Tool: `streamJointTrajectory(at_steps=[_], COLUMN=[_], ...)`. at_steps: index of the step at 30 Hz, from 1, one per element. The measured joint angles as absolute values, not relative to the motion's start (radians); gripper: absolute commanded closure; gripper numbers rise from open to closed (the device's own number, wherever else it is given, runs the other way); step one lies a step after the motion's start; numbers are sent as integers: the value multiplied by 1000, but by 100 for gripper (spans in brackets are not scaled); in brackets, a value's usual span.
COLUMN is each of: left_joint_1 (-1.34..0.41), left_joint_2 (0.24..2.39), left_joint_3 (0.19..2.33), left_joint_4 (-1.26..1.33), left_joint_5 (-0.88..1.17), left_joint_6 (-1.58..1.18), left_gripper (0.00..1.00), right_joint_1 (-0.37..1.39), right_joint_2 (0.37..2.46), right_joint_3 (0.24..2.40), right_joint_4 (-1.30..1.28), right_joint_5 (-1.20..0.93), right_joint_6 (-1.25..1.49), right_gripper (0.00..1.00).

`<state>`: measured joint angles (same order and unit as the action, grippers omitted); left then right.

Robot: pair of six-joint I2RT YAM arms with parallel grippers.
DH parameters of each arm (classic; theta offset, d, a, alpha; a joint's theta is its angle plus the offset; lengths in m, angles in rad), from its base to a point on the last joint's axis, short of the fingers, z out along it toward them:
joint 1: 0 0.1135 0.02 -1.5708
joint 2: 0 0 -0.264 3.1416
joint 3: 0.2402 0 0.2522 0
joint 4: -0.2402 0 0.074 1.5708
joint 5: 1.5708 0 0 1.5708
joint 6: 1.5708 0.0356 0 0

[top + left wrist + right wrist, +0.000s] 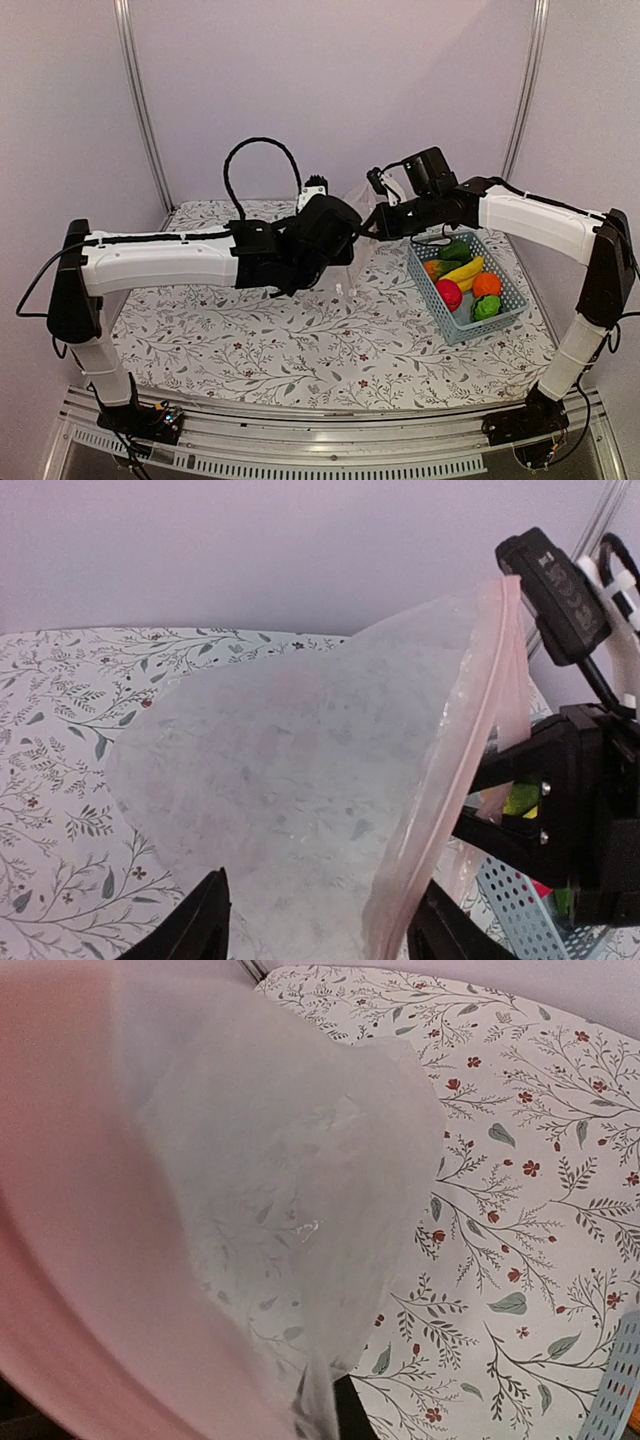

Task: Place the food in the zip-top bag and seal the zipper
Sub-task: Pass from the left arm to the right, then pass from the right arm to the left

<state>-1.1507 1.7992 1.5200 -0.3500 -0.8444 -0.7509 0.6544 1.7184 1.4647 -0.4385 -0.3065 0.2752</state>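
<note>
The robot's right gripper is holding the bag's opening (512, 705), so the left gripper needs to grip the pink zipper's lower end (391, 912) tightly before the right gripper goes to get the red fruit.
The clear zip-top bag (357, 262) hangs between my two grippers above the table's middle. In the left wrist view the bag (290, 780) fills the middle of the frame, and its pale pink zipper (470, 740) runs down the right side. My left gripper (322, 885) is open wide, with the bag's lower part between its fingers; it also shows in the top view (345, 240). My right gripper (381, 222) is shut on the bag's mouth edge, and the bag (270, 1190) drapes over its camera and hides most of the gripper (325, 1410). The food (465, 280) lies in the basket.
The light blue slatted basket (513, 292) stands at the right and holds green peppers, a banana, an orange and a red fruit. Its corner shows in both wrist views (520, 910) (615, 1380). The floral tablecloth (250, 340) covers the table. Walls close in the back and sides.
</note>
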Motion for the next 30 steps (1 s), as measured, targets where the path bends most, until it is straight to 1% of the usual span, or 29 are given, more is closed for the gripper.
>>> streamJointTrajectory(at_steps=[5,6,8,11,15,16,20,22,23,28,30], left_joint_1=[-1150,-1149,-1148,-1146,-1144,-1144,-1143,-1143,-1144,-1145,-1145], left_joint_2=[1857,1869,1885,1904,1908,1908,1908,1904,1897,1801,1753], left_joint_3=[1573,1589,1619,1651,1651,1650,1636,1626,1617,1534,1500], left_joint_4=[-376,-395,-434,-490,-538,-541,-554,-555,-552,-521,-488], left_joint_5=[-815,-818,-829,-861,-905,-913,-951,-956,-956,-963,-972], left_joint_6=[-735,-741,-758,-786,-810,-814,-824,-824,-823,-816,-805], left_gripper=[38,39,45,59,92,99,100,100,100,100,100], right_joint_1=[654,654,654,656,662,663,668,669,670,673,672], right_joint_2=[1689,1685,1676,1674,1674,1674,1674,1673,1673,1673,1673], right_joint_3=[1459,1459,1459,1459,1450,1448,1445,1444,1442,1436,1436], right_joint_4=[-427,-424,-419,-414,-410,-410,-411,-411,-413,-450,-456], right_joint_5=[-322,-325,-333,-336,-337,-339,-321,-276,-248,-81,-38], right_joint_6=[299,301,305,308,308,310,309,303,302,275,263], right_gripper=[100,100,100,100,99,99,98,89,86,81,77])
